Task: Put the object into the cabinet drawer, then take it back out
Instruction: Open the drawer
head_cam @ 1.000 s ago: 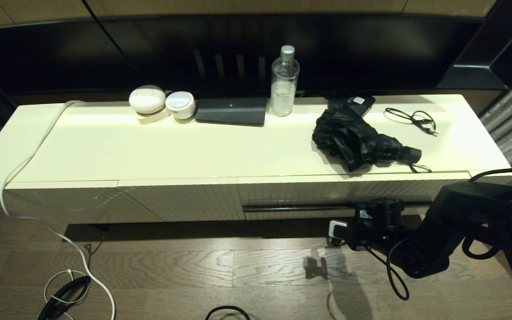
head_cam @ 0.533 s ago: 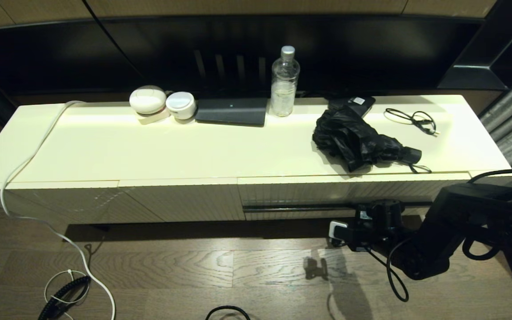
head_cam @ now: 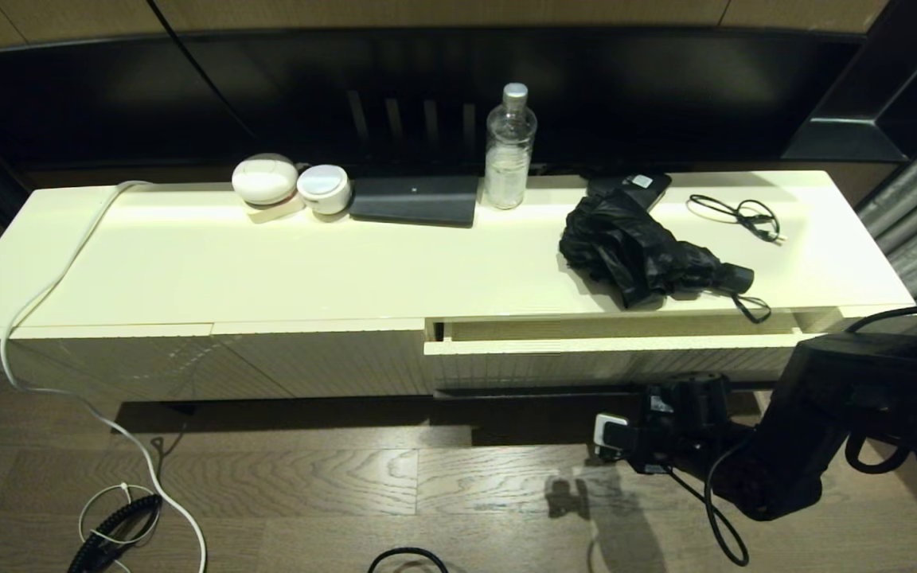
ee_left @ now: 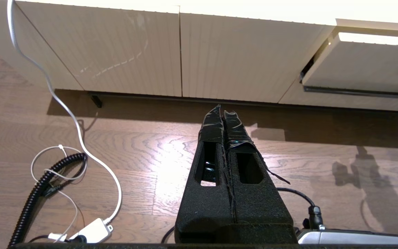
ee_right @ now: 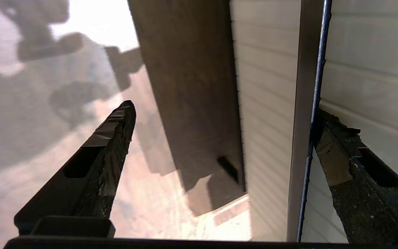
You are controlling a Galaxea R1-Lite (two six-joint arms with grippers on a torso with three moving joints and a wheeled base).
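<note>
One finger of my right gripper is hooked in the dark handle slot (ee_right: 315,89). My right gripper keeps pulling the drawer until its cream interior (head_cam: 608,329) is open wide enough for the umbrella.
The black folding umbrella (head_cam: 641,251) lies on the cabinet top at the right, its handle near the front edge. Just below it the cabinet drawer (head_cam: 610,344) stands pulled out a little, showing a narrow strip of its cream interior; the drawer (ee_left: 368,65) also juts out in the left wrist view. My right gripper (ee_right: 225,110) is open at the drawer front (ee_right: 268,103), with one fingertip (ee_right: 337,155) tucked into the dark handle slot (ee_right: 304,103) and the other over the floor. My left gripper (ee_left: 222,112) is shut and empty, low over the wooden floor, outside the head view.
On the cabinet top stand a clear bottle (head_cam: 509,147), a flat dark device (head_cam: 415,199), two white round objects (head_cam: 265,179), a small black box with a white label (head_cam: 637,183) and a thin cable loop (head_cam: 741,211). A white cable (head_cam: 52,286) runs to coiled cords (head_cam: 112,525) on the floor.
The drawer has slid out a little towards me, opening a gap under the cabinet top. My right arm has drawn back with it. The umbrella has not moved.
</note>
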